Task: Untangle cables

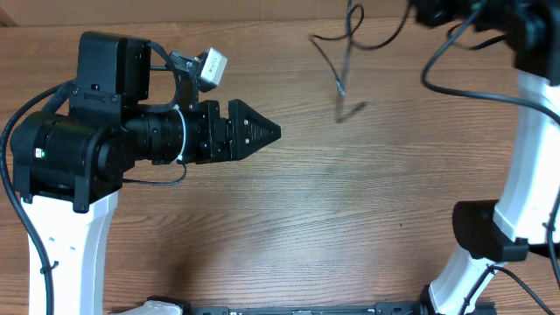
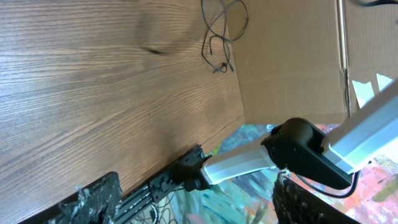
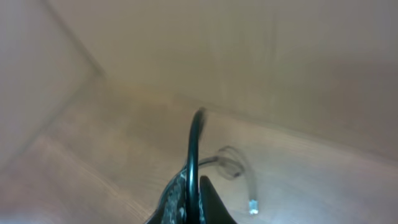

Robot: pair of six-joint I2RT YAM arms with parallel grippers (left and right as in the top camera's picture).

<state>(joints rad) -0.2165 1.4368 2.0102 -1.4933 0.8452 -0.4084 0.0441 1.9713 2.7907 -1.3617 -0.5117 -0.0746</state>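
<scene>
The black cable hangs looped [image 1: 351,37] from my right gripper, a long way from my left gripper. Next, I bring the cable over to my left gripper's open fingers [image 1: 283,131] first.
The cables [image 1: 342,77] are thin black cords, looped together at the far middle of the wooden table; part of them hangs up off the surface. In the left wrist view the cables [image 2: 219,34] show as a small tangle with plug ends. My right gripper [image 3: 196,182] is shut on a black cable [image 3: 193,140] and holds it above the table; a blurred loop with a pale plug end [image 3: 252,207] dangles below. In the overhead view the right gripper [image 1: 426,10] is at the top edge, partly cut off. My left gripper [image 1: 261,131] points right, far from the cables, with its fingers [image 2: 199,208] wide apart and empty.
A cardboard wall [image 2: 292,56] stands along the far edge of the table. The right arm's white link and black joint [image 2: 298,149] rise at the table's right side. Thick black arm wires [image 1: 455,52] hang near the right arm.
</scene>
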